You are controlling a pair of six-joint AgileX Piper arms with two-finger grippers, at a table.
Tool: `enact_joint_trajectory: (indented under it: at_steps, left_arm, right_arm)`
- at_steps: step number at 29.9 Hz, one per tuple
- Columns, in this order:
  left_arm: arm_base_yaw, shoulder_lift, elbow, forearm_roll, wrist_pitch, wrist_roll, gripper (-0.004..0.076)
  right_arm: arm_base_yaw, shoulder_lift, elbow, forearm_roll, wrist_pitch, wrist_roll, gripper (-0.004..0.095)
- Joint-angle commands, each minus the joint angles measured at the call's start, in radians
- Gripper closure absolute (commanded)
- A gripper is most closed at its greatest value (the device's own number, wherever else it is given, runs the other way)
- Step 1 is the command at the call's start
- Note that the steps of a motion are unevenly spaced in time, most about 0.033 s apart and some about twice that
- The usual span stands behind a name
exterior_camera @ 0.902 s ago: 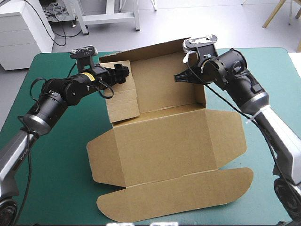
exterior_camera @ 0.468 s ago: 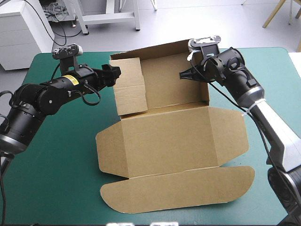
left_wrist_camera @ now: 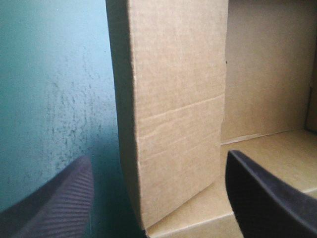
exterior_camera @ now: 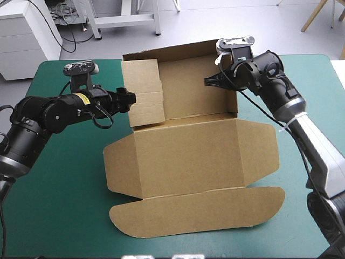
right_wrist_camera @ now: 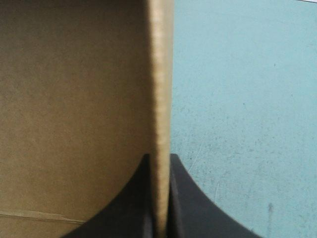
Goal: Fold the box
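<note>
The flap (exterior_camera: 144, 91) by my left gripper slants inward from a creased box edge (exterior_camera: 125, 78), so the flap will fold against the box's side when I squeeze them together.
The brown box (exterior_camera: 188, 156) lies mid-table with its back wall and two side walls raised, and its front panel and rounded lid flap (exterior_camera: 199, 213) flat. My left gripper (exterior_camera: 129, 100) stands open at the outer side of the left wall (exterior_camera: 144, 94). In the left wrist view that wall leans inward between my spread fingers (left_wrist_camera: 54, 198). My right gripper (exterior_camera: 209, 81) is shut on the top edge of the right wall. In the right wrist view the board's edge (right_wrist_camera: 159, 74) is pinched between the two fingers (right_wrist_camera: 185, 198).
The teal-green cover (exterior_camera: 59, 189) shows bare on the left of the box and in a strip (exterior_camera: 312, 70) on its right. The lid flap reaches close to the table's near edge.
My left gripper moved to the left and toward the front, and now sits beside the left wall. That wall still leans inward over the box. The box has shifted slightly away from me. The right gripper keeps its hold.
</note>
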State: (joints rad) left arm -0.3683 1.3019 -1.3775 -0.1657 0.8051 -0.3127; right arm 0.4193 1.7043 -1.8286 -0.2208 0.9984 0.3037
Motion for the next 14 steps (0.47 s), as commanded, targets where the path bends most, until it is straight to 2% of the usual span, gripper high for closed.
enact_joint_trajectory:
  at_steps: [1,4,14]
  left_arm:
    - [-0.004,-0.024,-0.029,-0.006,-0.063,0.0,0.02]
    - [-0.004,-0.011,-0.029,-0.015,-0.067,-0.004,0.0203]
    - [-0.004,0.052,-0.029,0.045,-0.221,0.059,0.023]
  right_arm:
    - [-0.006,-0.052,-0.048,0.013,-0.046,0.005,0.0926]
    - [-0.006,-0.053,-0.048,0.053,-0.04,-0.01,0.0926]
    - [-0.003,-0.053,-0.048,0.102,-0.035,-0.041,0.0926]
